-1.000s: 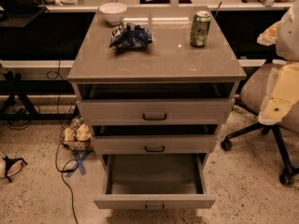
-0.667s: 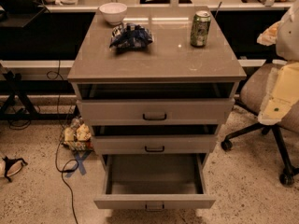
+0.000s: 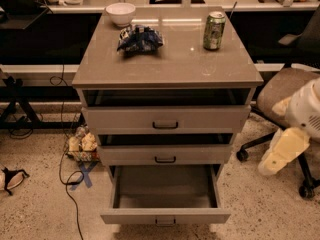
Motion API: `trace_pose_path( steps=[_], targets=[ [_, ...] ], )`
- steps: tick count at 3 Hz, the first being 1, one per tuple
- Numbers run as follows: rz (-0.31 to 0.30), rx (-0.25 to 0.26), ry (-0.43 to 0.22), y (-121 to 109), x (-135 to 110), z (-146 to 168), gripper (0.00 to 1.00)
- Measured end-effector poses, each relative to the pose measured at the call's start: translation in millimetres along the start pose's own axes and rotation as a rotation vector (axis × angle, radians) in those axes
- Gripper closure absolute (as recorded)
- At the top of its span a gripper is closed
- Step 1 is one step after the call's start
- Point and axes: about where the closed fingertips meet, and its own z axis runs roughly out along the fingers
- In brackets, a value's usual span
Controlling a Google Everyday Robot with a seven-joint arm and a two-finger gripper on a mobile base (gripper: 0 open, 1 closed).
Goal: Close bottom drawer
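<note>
The path from the robot's gripper down (image 3: 246, 189) to the bottom drawer's low front (image 3: 208, 216) is clear, so the robot should keep lowering until the gripper is in front of it.
The bottom drawer (image 3: 165, 216) of the grey-beige cabinet (image 3: 165, 64) is pulled far out and its shallow tray is empty. Its low front carries a small bar handle (image 3: 165, 221) at the bottom of the view. The middle drawer (image 3: 165, 155) and the top drawer (image 3: 165, 119) each stand slightly out, with a dark gap above each front. My arm's white and pale yellow end with the gripper (image 3: 282, 151) hangs at the right edge, to the right of the cabinet at middle-drawer height and well apart from the bottom drawer.
On the cabinet top are a white bowl (image 3: 120, 13), a blue snack bag (image 3: 139, 37) and a green can (image 3: 214, 30). An office chair (image 3: 285, 91) stands behind my arm on the right. Cables and a snack box (image 3: 82, 145) lie on the floor at the left.
My arm's white and yellow end has dropped lower on the right side of the view. The drawers have not moved.
</note>
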Motion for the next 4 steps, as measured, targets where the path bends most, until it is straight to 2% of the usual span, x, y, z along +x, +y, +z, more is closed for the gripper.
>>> trace_pose_path(
  steps=[1, 2, 3, 4],
  targets=[
    [0.150, -0.121, -0.128, -5, 27, 95, 0.00],
    [0.195, -0.176, -0.146, -11, 36, 133, 0.00],
    [0.196, -0.181, -0.147, -12, 37, 136, 0.00],
    [0.211, -0.210, -0.164, -23, 44, 157, 0.00]
  ],
)
